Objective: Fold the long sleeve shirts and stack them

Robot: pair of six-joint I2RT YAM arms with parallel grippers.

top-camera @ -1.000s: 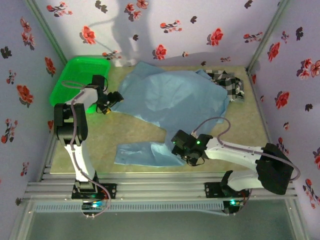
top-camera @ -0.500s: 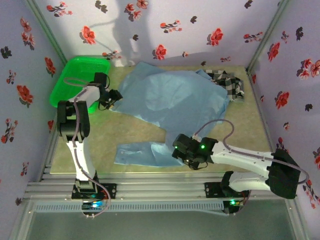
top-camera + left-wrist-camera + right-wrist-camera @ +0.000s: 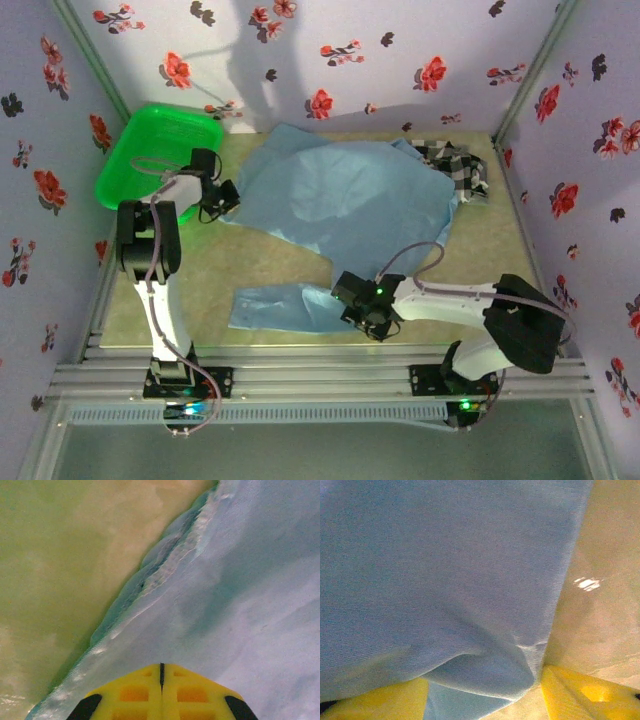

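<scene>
My left gripper needs to pull the shirt's corner (image 3: 231, 219) to the front before folding the shirt's edge over, because the blue shirt's near edge (image 3: 285, 239) slants back toward my left gripper.
The light blue shirt (image 3: 350, 195) lies spread across the middle of the table, one sleeve (image 3: 280, 305) trailing toward the front. The black-and-white checked shirt (image 3: 460, 170) is bunched at the back right, partly under the blue one. My left gripper (image 3: 226, 196) is at the blue shirt's left edge. In the left wrist view its yellow jaws (image 3: 161, 666) are pressed together on that blue cloth (image 3: 240, 590). My right gripper (image 3: 350, 303) is at the sleeve's right end. Its fingers (image 3: 580, 692) stand apart with a raised fold of blue cloth (image 3: 445, 570) between them.
A green plastic basket (image 3: 150, 150) sits at the back left, just behind the left arm. Flowered walls close in the table on three sides. Bare olive tabletop (image 3: 260, 262) shows between the shirt body and the sleeve.
The left gripper has closed at the blue shirt's left edge. The right gripper has slid left onto the sleeve's end and its jaws have narrowed around the fold.
</scene>
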